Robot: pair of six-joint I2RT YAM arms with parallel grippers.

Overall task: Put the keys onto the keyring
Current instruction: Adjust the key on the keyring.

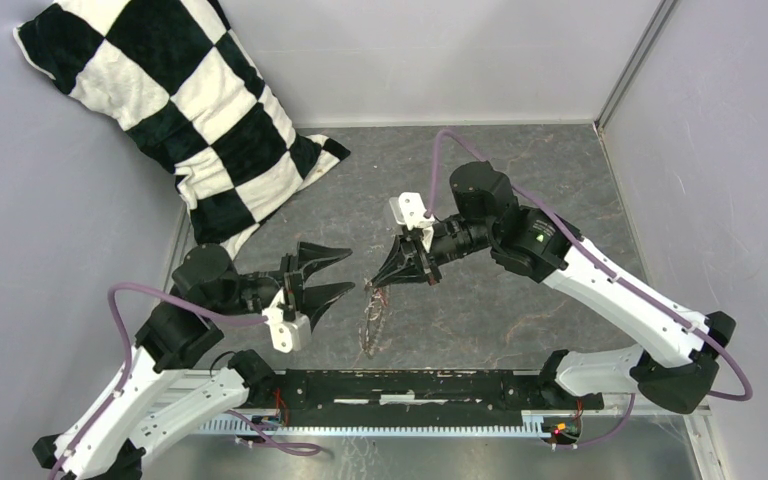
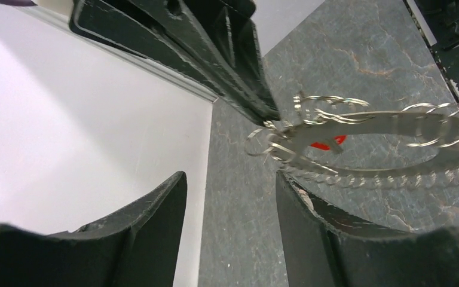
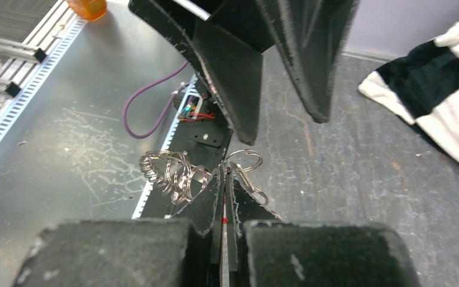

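Note:
The rings at my right gripper's tips (image 2: 273,142) are outside the left gripper's open fingers, so the left gripper needs to move across and straddle these rings (image 1: 369,288) before it closes.
My right gripper (image 1: 374,283) (image 3: 224,173) is shut on the keyring (image 1: 371,320), a chain of small silver rings that hangs from its tips over the grey table. Rings (image 3: 172,172) bunch on both sides of the shut fingers. In the left wrist view the keyring (image 2: 394,179) stretches across the right half, with its small red tag (image 2: 329,144) under it. My left gripper (image 1: 351,270) (image 2: 232,176) is open and empty, just left of the keyring, its right fingertip (image 2: 287,185) almost at the rings. I cannot pick out the tiny key among the rings.
A black-and-white checked pillow (image 1: 185,110) leans in the far left corner, and shows in the right wrist view (image 3: 436,101). Grey walls close in the table on three sides. The black mounting rail (image 1: 410,385) runs along the near edge between the arm bases.

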